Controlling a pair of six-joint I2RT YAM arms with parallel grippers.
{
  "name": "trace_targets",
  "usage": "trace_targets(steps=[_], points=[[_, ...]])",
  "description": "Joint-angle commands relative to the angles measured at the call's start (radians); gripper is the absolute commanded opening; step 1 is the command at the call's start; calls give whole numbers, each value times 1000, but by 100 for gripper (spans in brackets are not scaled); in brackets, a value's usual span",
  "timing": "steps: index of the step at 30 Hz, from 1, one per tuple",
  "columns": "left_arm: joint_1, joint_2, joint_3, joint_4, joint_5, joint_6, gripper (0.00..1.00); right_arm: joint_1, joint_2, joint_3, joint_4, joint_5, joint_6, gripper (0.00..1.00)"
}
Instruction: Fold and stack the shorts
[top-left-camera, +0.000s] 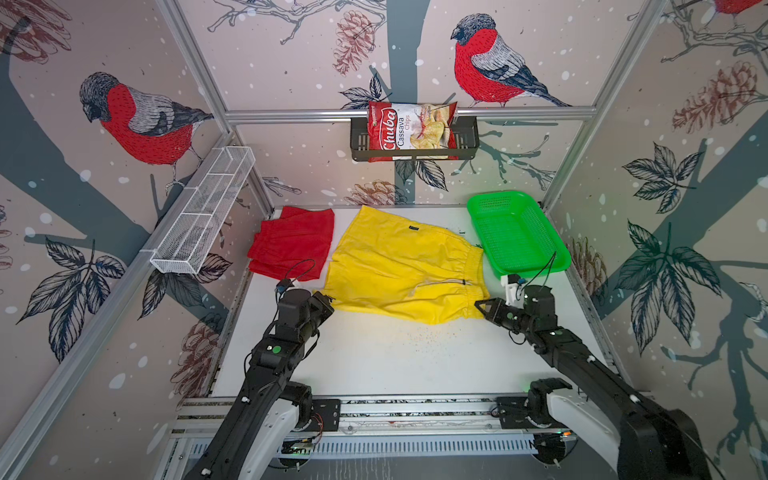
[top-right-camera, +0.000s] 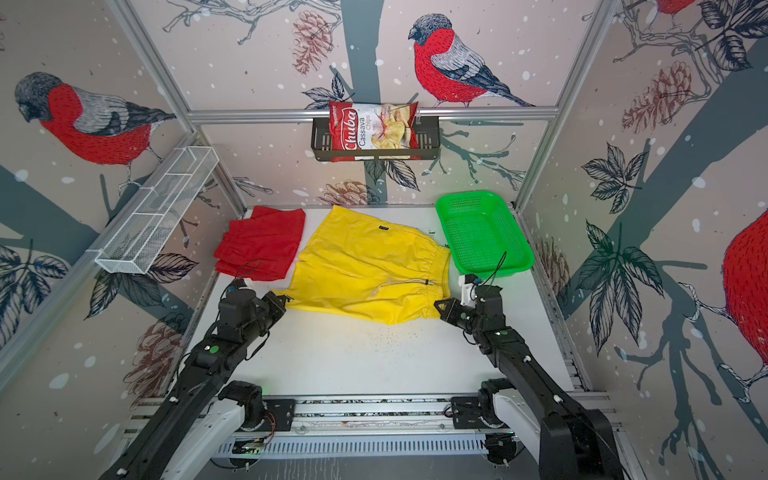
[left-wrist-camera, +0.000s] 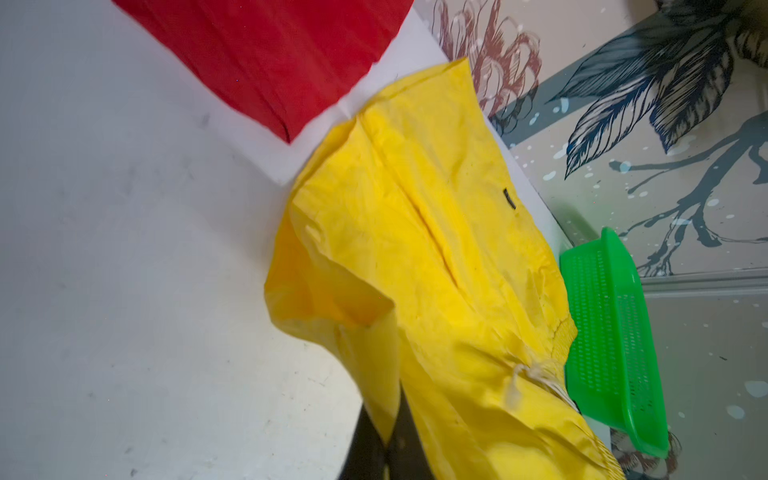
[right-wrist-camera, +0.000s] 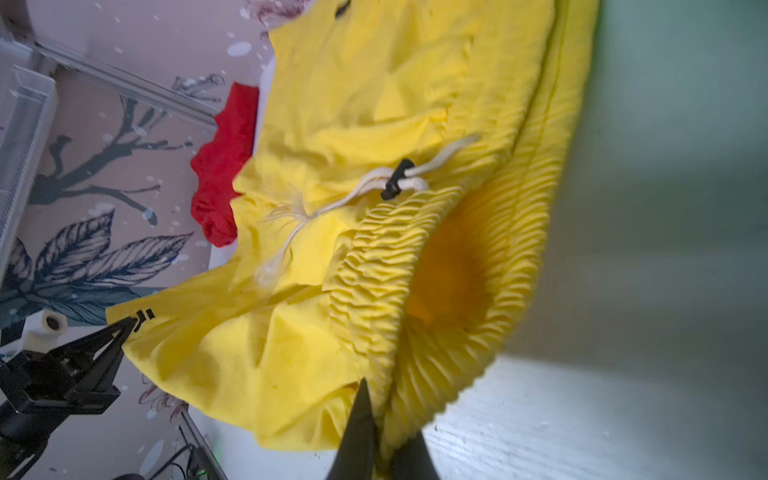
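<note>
The near edge of the yellow shorts hangs slack between my grippers, so next I pull the edge taut before folding it over the shorts' far leg.
The yellow shorts lie spread across the middle of the white table, waistband toward the right. My left gripper is shut on the near leg hem of the yellow shorts, pinching the cloth between its fingers. My right gripper is shut on the near end of the ribbed waistband, the cloth caught between its fingers. The red shorts lie folded at the back left, apart from both grippers.
A green mesh basket stands at the back right, close to the waistband. A white wire shelf hangs on the left wall. A red chips bag sits in a black rack on the back wall.
</note>
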Motion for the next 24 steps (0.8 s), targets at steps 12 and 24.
trace_targets(steps=[12, 24], points=[[0, -68, 84, -192, -134, 116, 0, -15, -110, 18, -412, -160, -17, 0], [0, -107, 66, -226, -104, 115, 0, 78, -211, -43, -508, -32, 114, 0]])
